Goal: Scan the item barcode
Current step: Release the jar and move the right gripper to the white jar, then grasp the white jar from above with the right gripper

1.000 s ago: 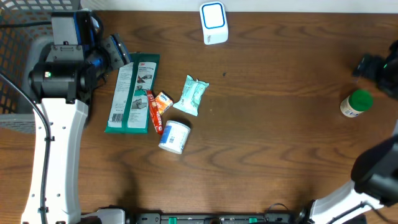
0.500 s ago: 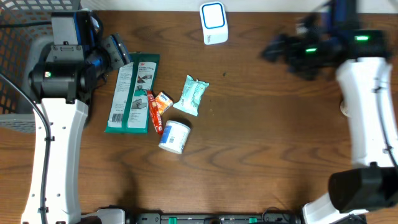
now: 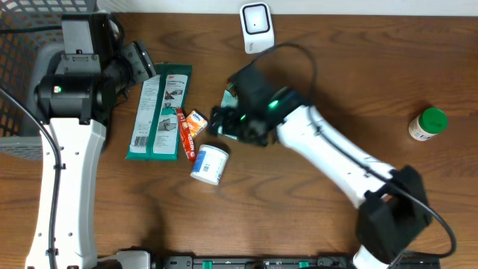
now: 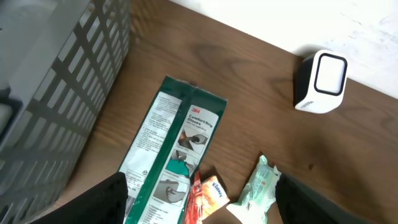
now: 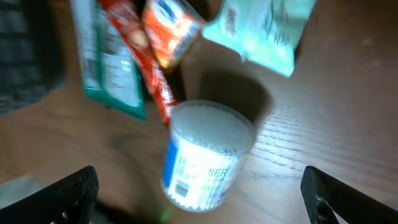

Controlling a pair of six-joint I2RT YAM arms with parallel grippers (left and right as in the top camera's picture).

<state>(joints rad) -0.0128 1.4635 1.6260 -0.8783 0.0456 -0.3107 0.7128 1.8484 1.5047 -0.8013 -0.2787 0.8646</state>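
My right gripper's open fingers are spanning the white tub's width [image 5: 208, 152] with room to spare, so I keep lowering them until they are on both sides of the tub's round side [image 3: 207, 167], then close them.
The white scanner [image 3: 256, 28] stands at the table's back edge; the left wrist view also shows the scanner [image 4: 322, 81]. A white tub [image 3: 209, 164] with a blue label lies on its side. My right gripper [image 3: 224, 125] hovers just above and behind it, open. In the right wrist view the tub [image 5: 208, 155] lies between the widely spread fingers of the right gripper [image 5: 208, 202], and nothing is held. My left gripper [image 3: 146, 63] is open over the top of the long green pack [image 3: 159, 112], holding nothing.
A mint tissue pack [image 5: 261, 31], a small orange pack [image 5: 171, 25] and a red stick pack [image 5: 146, 68] lie beside the tub. A grey basket [image 4: 56, 93] stands at the far left. A green-lidded bottle [image 3: 428, 124] stands at the right.
My right arm has swung from the far right across the back of the table to the item pile at the centre. The left arm and the items have not moved.
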